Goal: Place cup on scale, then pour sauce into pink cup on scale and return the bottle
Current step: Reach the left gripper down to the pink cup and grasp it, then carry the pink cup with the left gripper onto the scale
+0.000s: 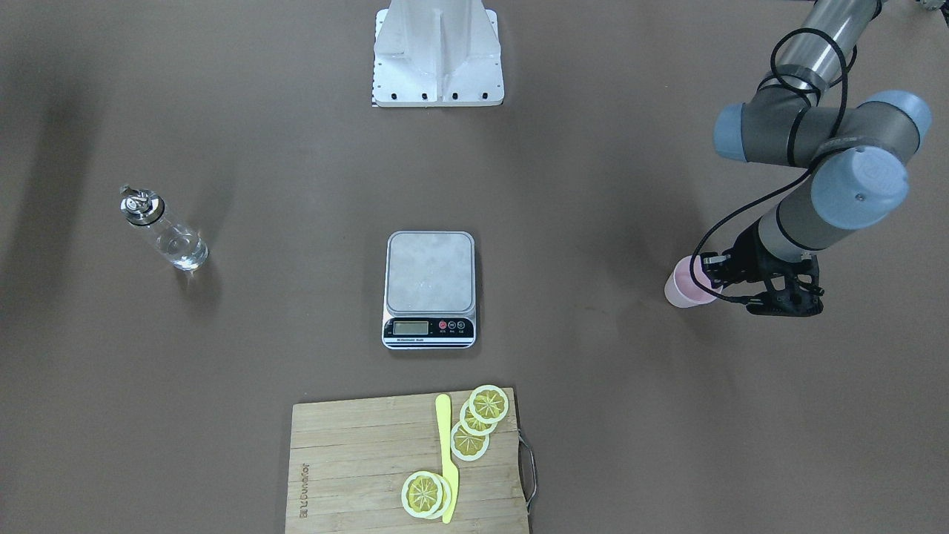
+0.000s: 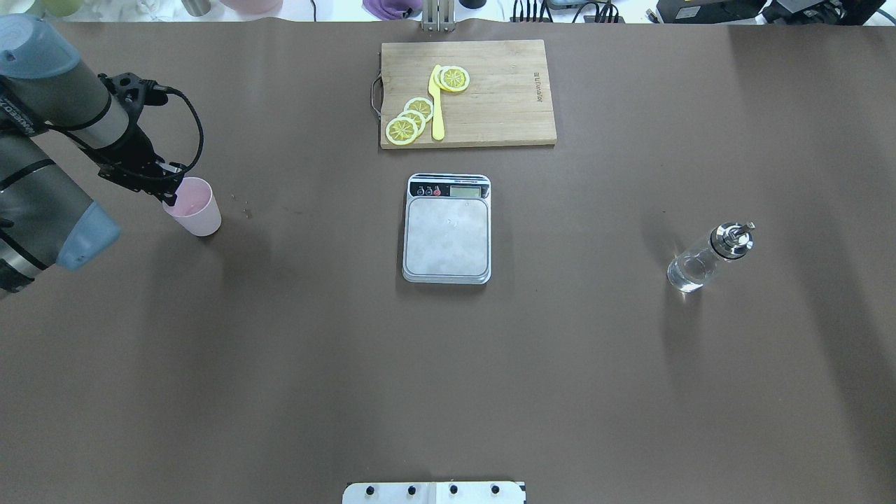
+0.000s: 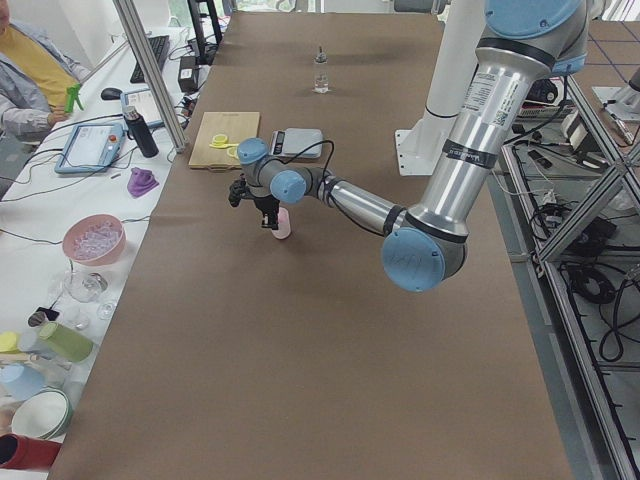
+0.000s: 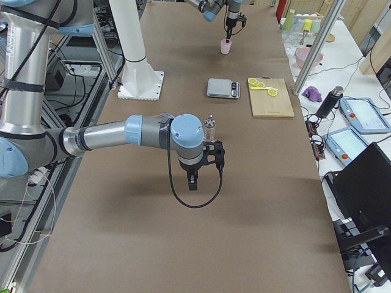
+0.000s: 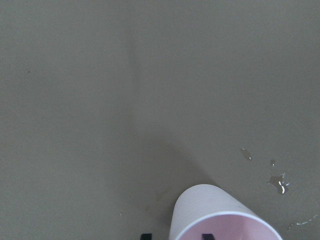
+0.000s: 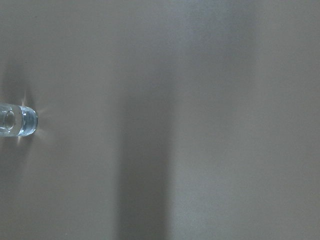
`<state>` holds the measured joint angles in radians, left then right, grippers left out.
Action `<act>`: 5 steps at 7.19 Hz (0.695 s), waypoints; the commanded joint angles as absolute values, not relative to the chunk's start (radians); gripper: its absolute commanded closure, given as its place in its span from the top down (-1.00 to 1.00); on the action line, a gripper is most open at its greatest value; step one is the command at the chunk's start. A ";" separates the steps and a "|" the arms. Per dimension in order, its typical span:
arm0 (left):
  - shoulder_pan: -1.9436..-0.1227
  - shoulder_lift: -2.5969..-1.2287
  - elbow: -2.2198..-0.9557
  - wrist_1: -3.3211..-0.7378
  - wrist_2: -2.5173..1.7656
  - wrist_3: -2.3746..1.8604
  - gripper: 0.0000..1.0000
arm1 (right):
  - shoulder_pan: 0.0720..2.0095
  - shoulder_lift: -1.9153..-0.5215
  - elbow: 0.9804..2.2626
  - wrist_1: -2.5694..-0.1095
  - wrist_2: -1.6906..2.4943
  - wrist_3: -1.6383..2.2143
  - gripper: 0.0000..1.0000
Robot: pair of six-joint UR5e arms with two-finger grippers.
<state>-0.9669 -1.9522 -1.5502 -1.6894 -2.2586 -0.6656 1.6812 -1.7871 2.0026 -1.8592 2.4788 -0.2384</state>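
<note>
My left gripper should pinch the upright pink cup's rim, since its fingers straddle it, and hold the cup level until it stands on the clear scale.
The pale pink cup [image 2: 196, 210] stands on the brown table at my left, far from the scale [image 2: 448, 238]; it also shows in the front view [image 1: 683, 291]. My left gripper [image 2: 172, 187] reaches down at its rim. In the left wrist view one fingertip [image 5: 145, 235] is outside the cup's [image 5: 220, 212] wall and the other inside, apart from the wall. The scale's platform is bare. The glass bottle [image 2: 702, 262] stands upright at my right. My right gripper [image 4: 192, 182] shows only in the exterior right view, near the bottle [image 4: 209, 127]; I cannot tell whether it is open or shut.
A bamboo cutting board [image 2: 504, 91] with lemon slices and a yellow knife lies beyond the scale. Small wet spots [image 5: 277, 180] lie on the table beside the cup. The robot's base plate [image 1: 437, 74] sits at the near middle edge.
</note>
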 commanded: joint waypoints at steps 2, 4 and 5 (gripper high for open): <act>-0.968 -2.142 -1.620 -1.445 -2.330 -0.692 -1.00 | 1.681 -1.787 2.003 -1.859 2.479 -0.238 1.00; -0.864 -2.288 -1.672 -1.385 -2.252 -0.878 -1.00 | 1.681 -1.786 2.006 -1.859 2.480 -0.238 1.00; -0.766 -2.374 -1.664 -1.387 -2.136 -0.938 -1.00 | 1.681 -1.787 2.011 -1.859 2.493 -0.239 1.00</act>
